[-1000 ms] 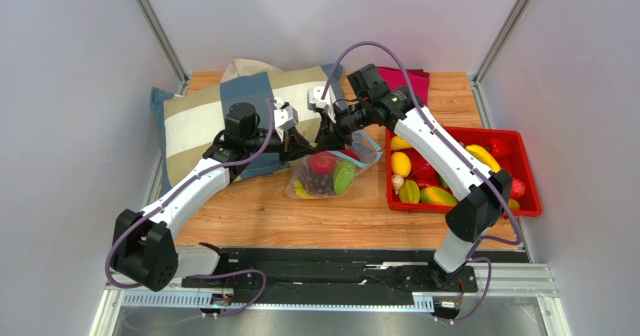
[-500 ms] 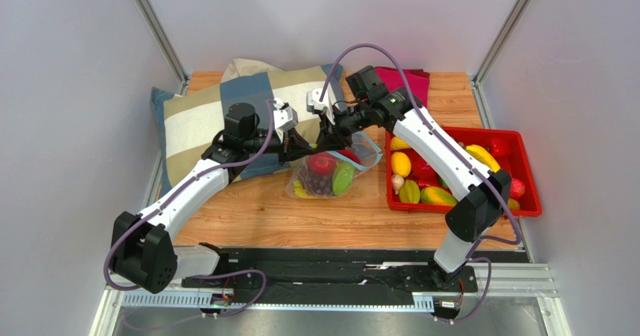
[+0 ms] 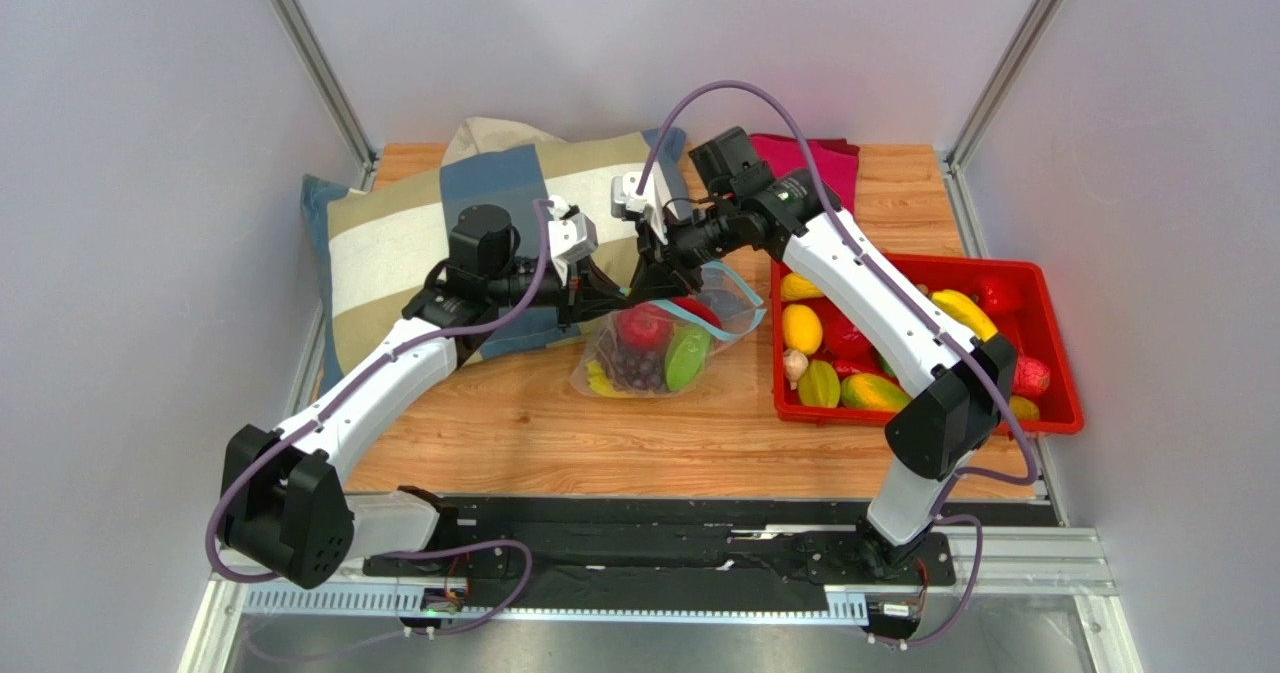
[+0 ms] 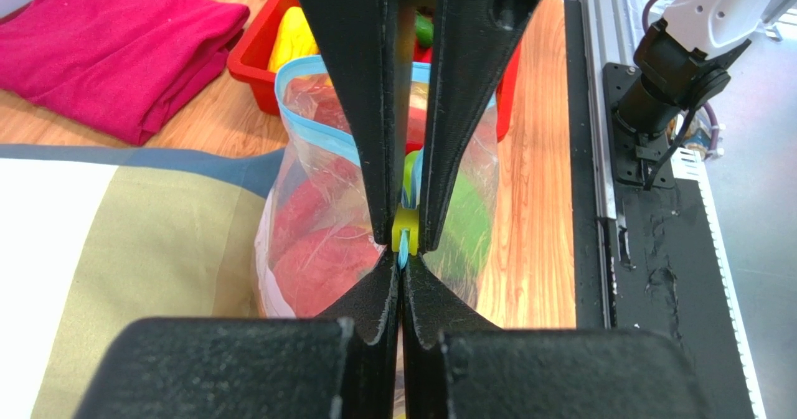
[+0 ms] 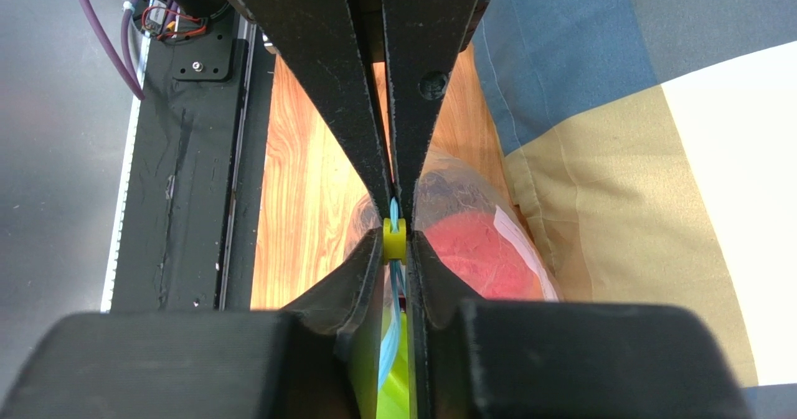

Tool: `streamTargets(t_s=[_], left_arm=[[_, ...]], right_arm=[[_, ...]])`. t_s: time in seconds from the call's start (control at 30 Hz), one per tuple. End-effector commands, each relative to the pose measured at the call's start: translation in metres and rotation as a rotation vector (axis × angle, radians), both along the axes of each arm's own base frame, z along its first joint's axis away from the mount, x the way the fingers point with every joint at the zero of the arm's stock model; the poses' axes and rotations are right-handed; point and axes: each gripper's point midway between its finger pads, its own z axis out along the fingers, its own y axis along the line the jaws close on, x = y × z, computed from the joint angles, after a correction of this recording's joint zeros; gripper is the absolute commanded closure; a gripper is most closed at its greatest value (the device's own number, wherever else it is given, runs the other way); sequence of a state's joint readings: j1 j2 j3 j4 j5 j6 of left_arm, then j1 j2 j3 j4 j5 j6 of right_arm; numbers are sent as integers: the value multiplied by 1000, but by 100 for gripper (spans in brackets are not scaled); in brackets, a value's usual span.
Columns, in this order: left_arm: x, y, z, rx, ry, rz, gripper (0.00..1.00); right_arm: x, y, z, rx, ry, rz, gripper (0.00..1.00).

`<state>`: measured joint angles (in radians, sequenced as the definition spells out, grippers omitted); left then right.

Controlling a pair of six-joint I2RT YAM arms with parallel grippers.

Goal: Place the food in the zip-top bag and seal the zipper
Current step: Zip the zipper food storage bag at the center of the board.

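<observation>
The slider at the zipper's end (image 5: 395, 241) is crowded by both grippers, so next my left gripper opens and moves away before my right gripper pulls the bag toward the tray.
The zip-top bag (image 3: 661, 346) lies on the wooden table against the pillow. Inside it are food pieces: a red apple (image 3: 646, 327), a green mango (image 3: 688, 354) and dark grapes (image 3: 639, 375). Both grippers meet at the left end of its mouth. My left gripper (image 4: 402, 256) is shut on the teal-blue zipper (image 4: 318, 125). Right beside it, my right gripper (image 5: 395, 243) is shut on the zipper's small yellow slider (image 5: 394, 237). From above, the left gripper (image 3: 619, 295) and right gripper (image 3: 651, 276) nearly touch. Most of the mouth still gapes toward the tray.
A red tray (image 3: 1061, 346) with several more toy fruits, such as a yellow mango (image 3: 803, 328), stands right of the bag. A patchwork pillow (image 3: 406, 238) fills the back left. A folded magenta cloth (image 3: 819, 163) lies at the back.
My right gripper's jaws have narrowed onto the yellow slider, and the gripper has stayed in place. The left gripper and the bag have stayed put.
</observation>
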<state>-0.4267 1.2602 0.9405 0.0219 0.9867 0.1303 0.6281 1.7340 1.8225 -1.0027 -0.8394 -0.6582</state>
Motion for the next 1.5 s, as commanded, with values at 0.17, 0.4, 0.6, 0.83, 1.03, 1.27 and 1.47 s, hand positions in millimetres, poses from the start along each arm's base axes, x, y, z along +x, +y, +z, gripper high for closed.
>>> streamTargets(t_s=[0.17,0.4,0.6,0.83,1.03,1.27,1.47], left_arm=[[-5,0,30,-41,-104,-15,100],[-5,8,35,-48,-109,9,100],[-9,10,34,-39,-128,-7,100],[-11,8,23,14,-89,-67,57],[10,5,25,-22,-116,15,39],[21,-6,19,-57,-115,6,50],[13,-18,-3,-20,-125,-69,61]], right_arm=[[4,-6,-4,-36,-68,13,100],[12,-27,-27,-115,-69,0,100],[16,-32,-23,-111,-71,0,100],[10,-14,16,30,-52,17,100],[3,-11,28,71,-44,37,100],[-2,-11,29,72,-58,51,100],[0,-9,28,69,-54,47,100]])
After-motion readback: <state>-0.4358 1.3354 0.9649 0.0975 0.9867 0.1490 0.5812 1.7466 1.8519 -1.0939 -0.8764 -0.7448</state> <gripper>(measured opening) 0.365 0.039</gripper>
